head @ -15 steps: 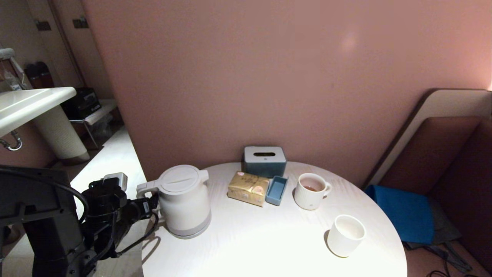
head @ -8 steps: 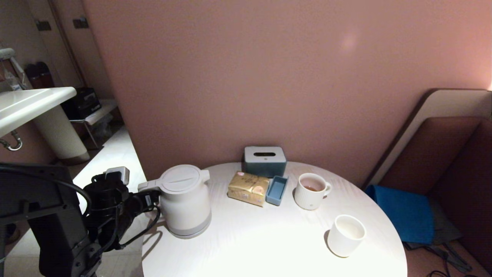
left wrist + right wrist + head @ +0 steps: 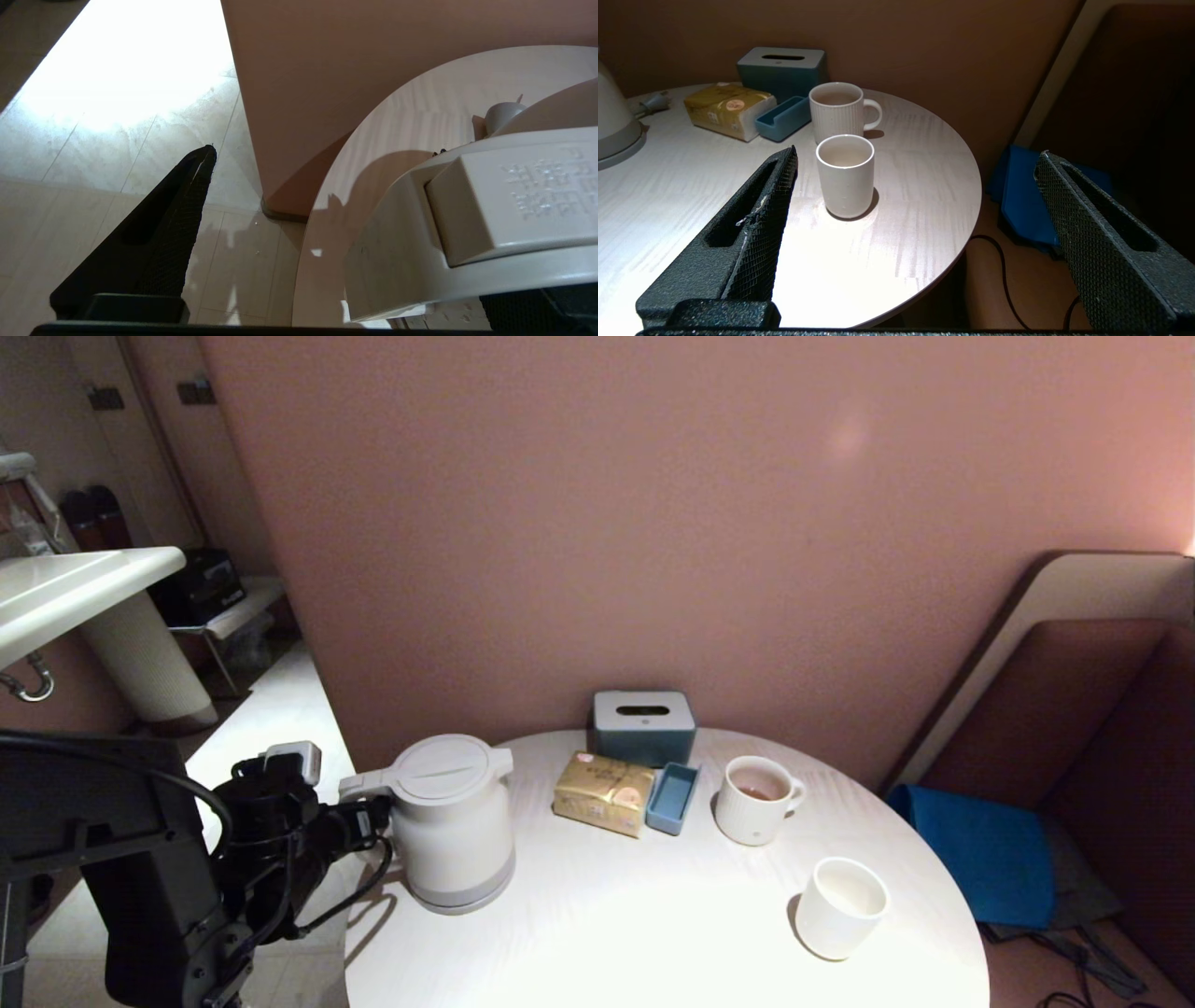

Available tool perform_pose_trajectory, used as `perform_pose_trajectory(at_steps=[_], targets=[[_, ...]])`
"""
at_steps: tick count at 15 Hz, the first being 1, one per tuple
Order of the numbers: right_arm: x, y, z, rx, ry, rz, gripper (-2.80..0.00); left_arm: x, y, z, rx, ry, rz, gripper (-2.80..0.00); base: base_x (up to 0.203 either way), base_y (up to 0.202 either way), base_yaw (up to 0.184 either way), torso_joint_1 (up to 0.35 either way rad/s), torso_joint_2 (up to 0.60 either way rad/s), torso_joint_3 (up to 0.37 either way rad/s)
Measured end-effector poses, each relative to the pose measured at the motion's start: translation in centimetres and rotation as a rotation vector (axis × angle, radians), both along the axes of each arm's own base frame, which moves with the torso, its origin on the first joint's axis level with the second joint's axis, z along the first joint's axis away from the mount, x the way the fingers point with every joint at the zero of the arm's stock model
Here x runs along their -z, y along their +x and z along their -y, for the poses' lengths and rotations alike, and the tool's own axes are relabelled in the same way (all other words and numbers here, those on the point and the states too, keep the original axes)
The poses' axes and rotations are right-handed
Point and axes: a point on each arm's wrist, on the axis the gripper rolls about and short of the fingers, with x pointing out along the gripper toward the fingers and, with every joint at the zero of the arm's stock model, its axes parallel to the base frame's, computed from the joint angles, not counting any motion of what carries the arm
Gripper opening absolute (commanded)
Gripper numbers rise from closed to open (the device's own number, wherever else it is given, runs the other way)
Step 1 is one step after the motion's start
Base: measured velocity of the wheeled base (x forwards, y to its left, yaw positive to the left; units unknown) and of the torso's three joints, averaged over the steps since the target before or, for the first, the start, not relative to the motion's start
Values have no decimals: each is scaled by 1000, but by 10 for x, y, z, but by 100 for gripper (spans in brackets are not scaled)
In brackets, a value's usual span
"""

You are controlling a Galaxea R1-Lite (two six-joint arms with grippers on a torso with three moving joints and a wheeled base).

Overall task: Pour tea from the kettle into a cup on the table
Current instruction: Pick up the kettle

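Observation:
My gripper is going to lift the white kettle [image 3: 450, 823]. A thin grey rim [image 3: 456, 908] shows under the white kettle's foot, so the white kettle will come off a separate base then.
The white kettle [image 3: 453, 821] stands near the left edge of the round white table [image 3: 653, 924] with its lid shut, so its contents are hidden. My left gripper [image 3: 362, 814] is at its loop handle, open. In the left wrist view the handle [image 3: 467, 219] lies between the fingers [image 3: 154, 238], close to the far one. The plain white cup [image 3: 840, 905] stands at the table's front right. The right gripper [image 3: 917, 151] hangs open and empty before the table's edge, with the cup [image 3: 845, 175] just beyond it. Reddish-brown tea [image 3: 756, 791] shows in a ribbed mug.
The ribbed mug [image 3: 754, 803] stands behind the cup. A grey-blue tissue box [image 3: 643, 726], a yellow packet [image 3: 602, 791] and a small blue tray [image 3: 672, 797] sit at the back by the pink wall. A sink [image 3: 75, 588] is far left and a blue cushion [image 3: 980, 849] lies right.
My left gripper has moved right and slightly up, closing in around the kettle's handle. The kettle's top has shifted a little to the right.

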Motion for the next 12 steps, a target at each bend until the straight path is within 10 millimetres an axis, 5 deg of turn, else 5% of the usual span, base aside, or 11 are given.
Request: perform_pose_trajectory(at_steps=[5, 6, 7, 12], targets=[[0, 0, 0, 0, 1, 1, 0, -1, -7, -1, 1, -1, 15, 0, 0, 0, 0, 0, 0, 0], [0, 0, 0, 0, 0, 0, 0, 0, -8, -1, 1, 0, 10, -48, 0, 0, 0, 0, 0, 0], [0, 0, 0, 0, 0, 0, 0, 0, -9, -1, 1, 0, 6, -280, 0, 0, 0, 0, 0, 0], [0, 0, 0, 0, 1, 1, 0, 1, -10, -2, 2, 6, -1, -280, 0, 0, 0, 0, 0, 0]])
